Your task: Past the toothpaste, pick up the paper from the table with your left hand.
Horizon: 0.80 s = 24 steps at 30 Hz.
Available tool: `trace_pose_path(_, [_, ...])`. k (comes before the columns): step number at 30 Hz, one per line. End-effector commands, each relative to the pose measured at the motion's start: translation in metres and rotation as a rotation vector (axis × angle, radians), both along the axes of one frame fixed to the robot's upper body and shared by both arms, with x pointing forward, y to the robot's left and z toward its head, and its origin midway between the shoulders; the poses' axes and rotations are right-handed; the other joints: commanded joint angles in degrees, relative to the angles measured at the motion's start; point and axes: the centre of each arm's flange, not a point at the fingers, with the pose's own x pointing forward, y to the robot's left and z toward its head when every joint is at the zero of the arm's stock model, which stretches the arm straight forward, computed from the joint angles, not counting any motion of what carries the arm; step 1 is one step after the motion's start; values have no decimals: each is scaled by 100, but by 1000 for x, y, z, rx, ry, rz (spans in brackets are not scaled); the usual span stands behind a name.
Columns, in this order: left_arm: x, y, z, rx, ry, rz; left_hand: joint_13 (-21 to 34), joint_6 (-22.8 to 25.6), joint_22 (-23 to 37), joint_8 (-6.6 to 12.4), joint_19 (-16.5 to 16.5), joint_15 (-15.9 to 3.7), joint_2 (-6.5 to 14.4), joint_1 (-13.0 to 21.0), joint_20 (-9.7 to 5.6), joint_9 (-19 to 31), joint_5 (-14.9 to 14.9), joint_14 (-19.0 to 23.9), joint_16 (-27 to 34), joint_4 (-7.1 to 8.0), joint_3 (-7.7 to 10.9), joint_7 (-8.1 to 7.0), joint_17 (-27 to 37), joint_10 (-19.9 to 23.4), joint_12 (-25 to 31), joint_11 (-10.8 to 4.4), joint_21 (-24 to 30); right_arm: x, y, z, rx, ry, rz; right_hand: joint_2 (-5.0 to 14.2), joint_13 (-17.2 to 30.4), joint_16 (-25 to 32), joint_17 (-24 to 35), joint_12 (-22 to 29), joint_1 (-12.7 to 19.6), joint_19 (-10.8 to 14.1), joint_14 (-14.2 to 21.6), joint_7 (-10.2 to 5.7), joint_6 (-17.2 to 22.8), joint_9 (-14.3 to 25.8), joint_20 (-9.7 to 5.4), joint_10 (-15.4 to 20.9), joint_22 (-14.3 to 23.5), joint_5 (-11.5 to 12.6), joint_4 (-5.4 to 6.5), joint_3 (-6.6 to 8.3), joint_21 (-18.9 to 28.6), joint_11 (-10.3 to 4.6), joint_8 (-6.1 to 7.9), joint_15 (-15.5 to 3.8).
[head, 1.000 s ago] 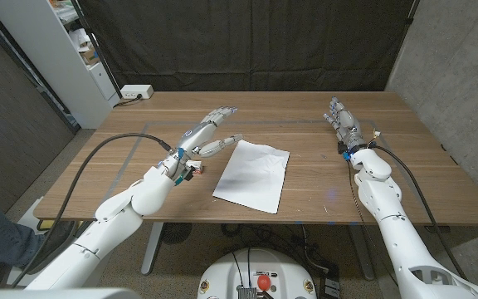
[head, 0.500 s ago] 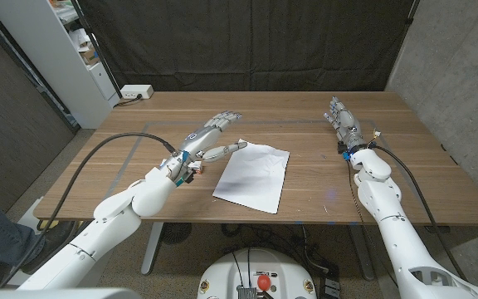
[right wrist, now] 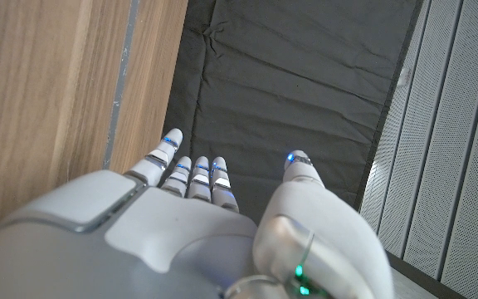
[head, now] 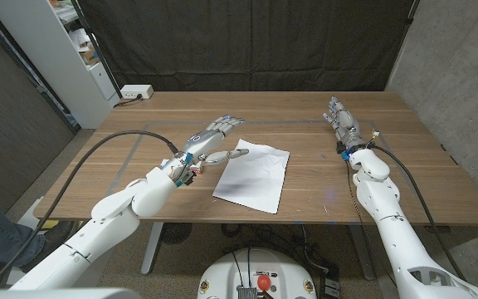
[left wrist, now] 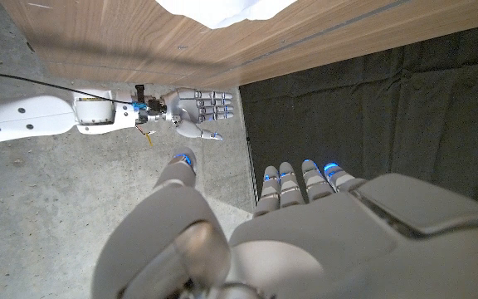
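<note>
The paper's edge [left wrist: 216,24] appears thin and wavy, so the paper will buckle where it is pinched and stay spread out in a curve when I pick it up.
A white sheet of paper [head: 254,174] lies flat near the middle of the wooden table [head: 305,133], and its edge also shows in the left wrist view [left wrist: 222,10]. My left hand [head: 210,141] hovers at the paper's far-left corner with fingers spread, its thumb over the sheet's edge, holding nothing. Whether the thumb touches the paper I cannot tell. My right hand [head: 343,124] stands far right on the table, fingers extended and apart, empty; it also shows in the left wrist view [left wrist: 193,112]. A toothpaste box lies partly hidden under my left wrist.
A white power strip [head: 135,92] sits at the table's back left corner. A white shelf unit [head: 73,50] stands behind the left side. A dark curtain [head: 247,41] hangs behind the table, and a grey wall [head: 463,75] runs along the right.
My left hand has moved right toward the paper, its thumb now reaching over the sheet's left corner. The right hand and the paper have not moved.
</note>
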Motion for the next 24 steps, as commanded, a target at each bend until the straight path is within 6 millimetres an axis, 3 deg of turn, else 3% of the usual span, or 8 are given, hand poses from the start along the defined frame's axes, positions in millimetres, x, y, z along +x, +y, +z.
trace_pose_path(1, [2,-3,-2,66,62,54,12,-72,23,-7,-105,56,-47,152,49,16,36,-113,-12,-78,21,-5,16,-37,-9,-12,-34,3,3,1,-2,7,2,3,14,27,19,4,55,45,19,-35,12,27,23,19,20,34,-37,11,-19,30,3,12])
trace_pose_path(8, [3,-5,-3,84,84,57,14,-108,21,-5,-132,163,-122,235,103,18,56,-183,-23,-124,9,-5,19,-58,-17,-25,-55,3,5,1,-1,9,3,4,15,26,18,4,54,47,17,-28,17,28,28,22,21,33,-42,7,-35,32,5,14])
trace_pose_path(16, [4,-12,-3,135,93,81,20,120,25,99,-271,285,-310,468,349,21,138,-306,-3,-165,-27,-159,24,112,46,-206,-106,2,2,1,8,6,-4,2,15,23,16,4,56,51,12,-25,21,28,26,22,21,31,-50,2,-53,36,6,14])
trace_pose_path(20, [4,-16,-3,175,97,118,21,480,35,199,-243,306,-434,618,619,24,210,-143,72,-148,-65,-215,23,359,120,-346,-78,1,0,1,12,4,-7,5,15,22,15,3,59,52,10,-31,23,28,26,20,22,31,-55,1,-62,35,7,16])
trace_pose_path(24, [5,-21,-2,217,112,144,23,548,41,200,-291,310,-497,679,738,24,246,-50,99,-140,-90,-216,22,489,155,-402,-89,0,-2,2,12,4,-8,5,15,21,14,1,60,51,8,-30,23,28,25,17,22,31,-58,0,-71,36,7,15])
